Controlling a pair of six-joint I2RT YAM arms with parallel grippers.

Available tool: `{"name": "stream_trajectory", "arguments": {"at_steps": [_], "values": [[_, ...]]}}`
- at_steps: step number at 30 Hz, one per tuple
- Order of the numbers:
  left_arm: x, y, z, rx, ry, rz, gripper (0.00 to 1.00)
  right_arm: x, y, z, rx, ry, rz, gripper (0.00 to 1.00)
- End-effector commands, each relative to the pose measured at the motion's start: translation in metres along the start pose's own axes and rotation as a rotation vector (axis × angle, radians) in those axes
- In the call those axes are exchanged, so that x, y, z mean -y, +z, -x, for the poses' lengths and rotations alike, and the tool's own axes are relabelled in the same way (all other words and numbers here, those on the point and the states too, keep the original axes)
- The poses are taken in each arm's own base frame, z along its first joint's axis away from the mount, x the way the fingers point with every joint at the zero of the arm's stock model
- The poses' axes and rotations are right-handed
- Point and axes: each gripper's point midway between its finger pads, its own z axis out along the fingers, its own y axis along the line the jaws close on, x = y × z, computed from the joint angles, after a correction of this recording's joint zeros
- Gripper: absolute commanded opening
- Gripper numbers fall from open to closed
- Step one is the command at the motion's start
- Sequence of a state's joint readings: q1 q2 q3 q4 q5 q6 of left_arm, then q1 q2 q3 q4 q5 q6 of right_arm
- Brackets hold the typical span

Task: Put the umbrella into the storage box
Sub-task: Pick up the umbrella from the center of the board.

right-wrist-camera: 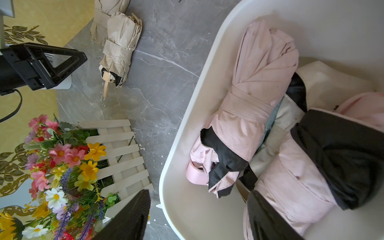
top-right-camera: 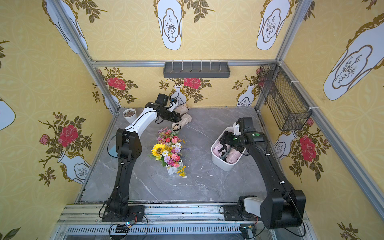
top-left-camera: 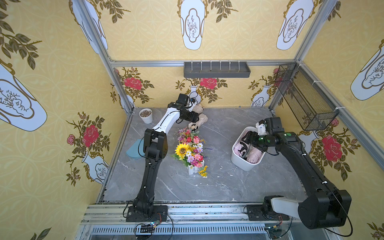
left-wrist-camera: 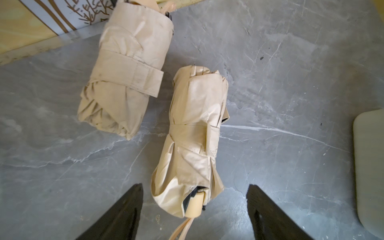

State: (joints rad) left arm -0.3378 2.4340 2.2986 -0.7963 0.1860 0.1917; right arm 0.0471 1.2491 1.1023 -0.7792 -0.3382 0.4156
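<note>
The nearer umbrella [top-left-camera: 202,119] is far from the robot's right gripper and the storage box, so the left gripper should grab it near the umbrella's handle end [left-wrist-camera: 188,180] and hand it over.
Two folded beige umbrellas lie on the grey table near the back wall. My left gripper [left-wrist-camera: 195,186] is open and hangs over the handle end of the nearer umbrella [left-wrist-camera: 193,133], without touching it. The other umbrella [left-wrist-camera: 126,68] lies beside it, closer to the wall. In a top view the pair [top-left-camera: 200,120] shows partly hidden under the left wrist. The white storage box [top-left-camera: 239,160] stands at the right and holds two pink umbrellas, one [right-wrist-camera: 255,87] beside the other [right-wrist-camera: 291,187]. My right gripper [right-wrist-camera: 199,192] is open, low over the box's rim [right-wrist-camera: 166,176], holding nothing.
A bouquet in a white picket planter [top-left-camera: 191,149] lies on the table between the arms. A small white pot [top-left-camera: 146,115] stands at the back left and a blue cloth [top-left-camera: 134,150] at the left edge. A black mesh basket [top-left-camera: 305,97] and a grey shelf [top-left-camera: 216,69] hang on the walls.
</note>
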Motion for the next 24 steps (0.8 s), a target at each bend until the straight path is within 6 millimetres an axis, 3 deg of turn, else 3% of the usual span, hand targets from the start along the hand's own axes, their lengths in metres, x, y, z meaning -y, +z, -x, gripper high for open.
{"name": "stream_trajectory", "arguments": {"at_steps": [1,9,24], "values": [[-0.005,0.011,-0.003,-0.01,0.023,0.014,0.81,-0.006,0.0,0.006,0.03,-0.001,0.033,0.78],[-0.011,0.033,-0.002,-0.006,0.033,0.036,0.8,-0.01,-0.005,0.009,0.047,-0.005,0.047,0.78],[-0.009,0.066,-0.031,-0.084,0.035,0.004,0.77,-0.013,-0.006,0.01,0.056,-0.002,0.068,0.77]]}}
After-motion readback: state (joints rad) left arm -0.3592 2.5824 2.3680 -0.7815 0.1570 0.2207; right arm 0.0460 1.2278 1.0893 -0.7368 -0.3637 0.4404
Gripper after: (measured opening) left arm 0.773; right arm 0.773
